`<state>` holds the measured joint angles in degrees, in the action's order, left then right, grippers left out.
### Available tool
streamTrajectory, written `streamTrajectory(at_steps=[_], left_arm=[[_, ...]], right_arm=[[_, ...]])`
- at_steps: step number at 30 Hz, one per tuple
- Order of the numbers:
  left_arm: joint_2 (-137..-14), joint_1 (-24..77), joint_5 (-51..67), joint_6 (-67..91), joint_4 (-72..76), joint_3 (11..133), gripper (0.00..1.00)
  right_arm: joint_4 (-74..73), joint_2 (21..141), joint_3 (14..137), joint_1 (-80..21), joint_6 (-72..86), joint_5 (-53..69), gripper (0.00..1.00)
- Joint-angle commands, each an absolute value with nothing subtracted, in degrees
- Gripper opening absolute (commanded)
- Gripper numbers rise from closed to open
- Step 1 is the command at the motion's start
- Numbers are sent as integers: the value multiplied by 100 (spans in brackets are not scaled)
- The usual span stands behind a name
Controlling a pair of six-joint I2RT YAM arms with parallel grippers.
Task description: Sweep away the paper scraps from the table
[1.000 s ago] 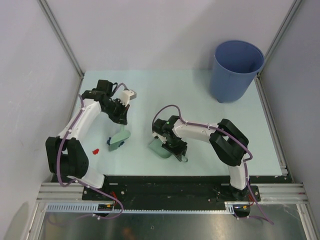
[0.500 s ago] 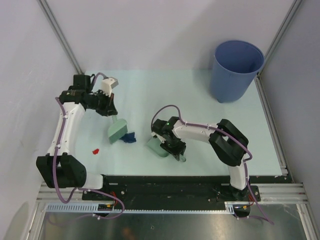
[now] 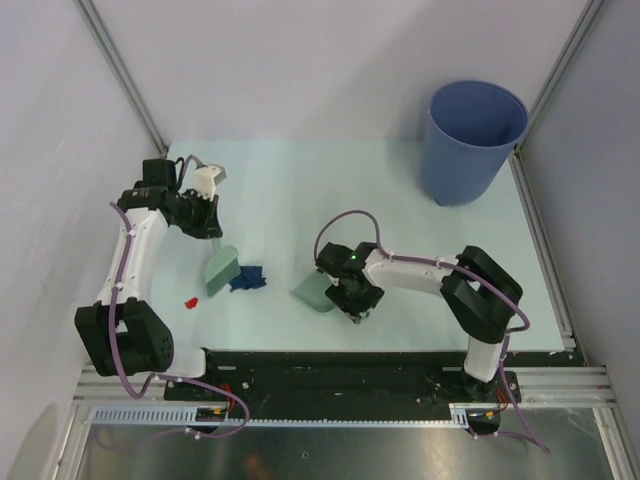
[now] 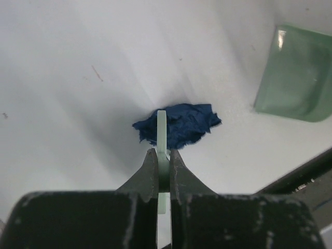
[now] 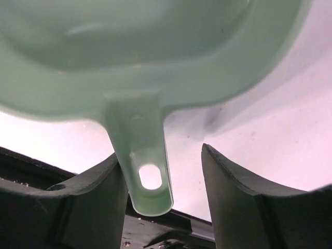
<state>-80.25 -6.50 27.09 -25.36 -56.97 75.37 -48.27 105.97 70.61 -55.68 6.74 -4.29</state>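
The brush is up against the blue scrap's side away from the dustpan, so the robot's left gripper should first sweep the blue scrap into the dustpan.
A dark blue paper scrap lies on the table, touching the right side of the pale green hand brush. My left gripper is shut on the brush's thin handle. A small red scrap lies left of the brush. The pale green dustpan rests near the front edge. My right gripper stands open around its handle. The handle leans on the left finger, with a gap to the right one.
A tall blue bucket stands at the table's back right corner. Grey frame posts rise at the back corners, with grey walls on both sides. The black front rail runs just in front of the dustpan's handle.
My right gripper has opened and let go of the dustpan handle, and its arm has shifted right. The left arm has drawn the brush back to the left; the blue scrap now lies beside it.
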Motion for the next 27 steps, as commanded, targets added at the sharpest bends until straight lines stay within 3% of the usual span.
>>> streamTrajectory(at_steps=[1,5,8,9,11,20,27], left_arm=[[-7910,-659,2233,-2198,-5020,7260,0],[-7814,-650,2214,-2013,-4790,7198,0],[-7726,-659,2416,-1969,-4764,7260,0],[-7682,-659,2513,-1969,-4772,7295,0],[-7550,-659,2584,-1951,-4772,7347,0],[-7040,-703,2067,-1925,-4764,7541,0],[-7549,-677,1020,-1916,-4378,7111,0]], right_arm=[[-4202,9924,6531,-5607,1011,-457,58],[-3877,9695,6206,-5713,1055,-334,52],[-3718,9615,6073,-5783,1028,-272,31],[-3744,9615,6065,-5792,1011,-325,16],[-3805,9571,6064,-5818,958,-395,2],[-4446,9229,6134,-6143,449,-308,0],[-4807,9745,6573,-6188,290,-211,0]])
